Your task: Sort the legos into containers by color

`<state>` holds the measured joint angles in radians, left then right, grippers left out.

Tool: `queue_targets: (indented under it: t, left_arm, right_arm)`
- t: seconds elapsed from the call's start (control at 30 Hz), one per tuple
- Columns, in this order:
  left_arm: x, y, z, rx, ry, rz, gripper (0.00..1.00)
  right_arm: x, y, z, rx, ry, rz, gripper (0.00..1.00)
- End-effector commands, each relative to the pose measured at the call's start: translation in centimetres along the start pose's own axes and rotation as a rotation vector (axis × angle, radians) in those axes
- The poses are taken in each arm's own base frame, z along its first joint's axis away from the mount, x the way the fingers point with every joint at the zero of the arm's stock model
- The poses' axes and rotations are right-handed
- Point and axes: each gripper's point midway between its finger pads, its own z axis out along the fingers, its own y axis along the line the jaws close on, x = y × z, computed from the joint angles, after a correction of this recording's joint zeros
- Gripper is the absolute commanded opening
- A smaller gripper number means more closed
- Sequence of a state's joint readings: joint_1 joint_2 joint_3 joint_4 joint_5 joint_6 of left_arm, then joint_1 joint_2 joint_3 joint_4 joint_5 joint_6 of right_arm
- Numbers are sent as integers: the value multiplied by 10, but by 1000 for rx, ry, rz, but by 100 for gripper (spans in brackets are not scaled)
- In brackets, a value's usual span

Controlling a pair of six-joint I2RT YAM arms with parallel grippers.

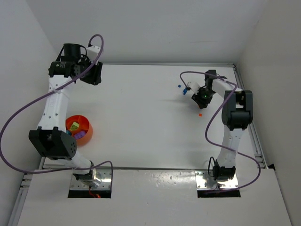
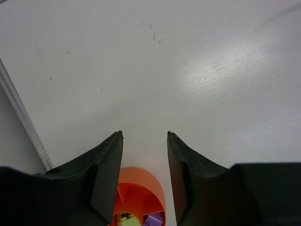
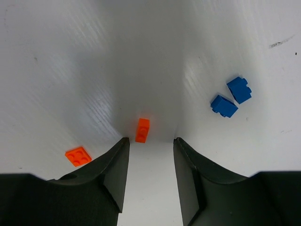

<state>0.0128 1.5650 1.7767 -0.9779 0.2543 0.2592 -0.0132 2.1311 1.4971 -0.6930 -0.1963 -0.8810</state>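
The narrow orange lego (image 3: pixel 142 130) is off-centre in front of my right gripper's fingers, so closing them now will miss it, and I will need to open them again and move them around the lego's sides (image 3: pixel 141 132) before I can grip it.
My right gripper (image 3: pixel 150 139) is open and empty, low over the table at the far right (image 1: pixel 201 99). A narrow orange lego (image 3: pixel 142 130) lies just beyond its fingertips, nearer the left finger. A flat orange lego (image 3: pixel 78 156) lies to the left and two blue legos (image 3: pixel 224 106) to the upper right. The top view shows one orange lego (image 1: pixel 200 114) and two blue ones (image 1: pixel 179 86). My left gripper (image 2: pixel 145 134) is open and empty, raised at the far left (image 1: pixel 96 73). The orange bowl (image 2: pixel 150 181) below it holds a yellow-green lego (image 2: pixel 124 217) and a purple one (image 2: pixel 154 219).
The orange bowl (image 1: pixel 90 127) sits by the left arm's lower joint (image 1: pixel 52 143). White walls close in the table at the back and both sides. A metal rail (image 1: pixel 247 108) runs along the right edge, and purple cables loop from both arms.
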Motion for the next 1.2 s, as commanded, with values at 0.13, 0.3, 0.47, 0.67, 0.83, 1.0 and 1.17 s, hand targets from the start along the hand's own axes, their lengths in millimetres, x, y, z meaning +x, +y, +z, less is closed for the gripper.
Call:
queue_targets:
  t: [0.13, 0.3, 0.47, 0.67, 0.83, 1.0, 1.17]
  left_arm:
    - [-16, -5, -1, -9, -40, 7, 48]
    - [-13, -7, 2, -8, -29, 11, 48]
    - [-12, -7, 4, -8, -29, 11, 48]
    - [-3, -8, 14, -15, -21, -48, 48]
    - [11, -13, 21, -8, 0, -86, 48]
    - [16, -18, 20, 2, -9, -108, 48]
    - [14, -18, 17, 0, -17, -106, 48]
  right_arm:
    - [1, 24, 15, -100, -4, -14, 39]
    - [1, 35, 22, -157, 7, 1, 29]
    - [2, 40, 25, -177, 9, 15, 24]
    - [-7, 47, 27, -200, -2, 35, 19]
    - [-11, 49, 26, -220, -14, 61, 10]
    - [-15, 53, 31, -241, -6, 103, 11]
    - [-13, 55, 37, -265, 41, 126, 23]
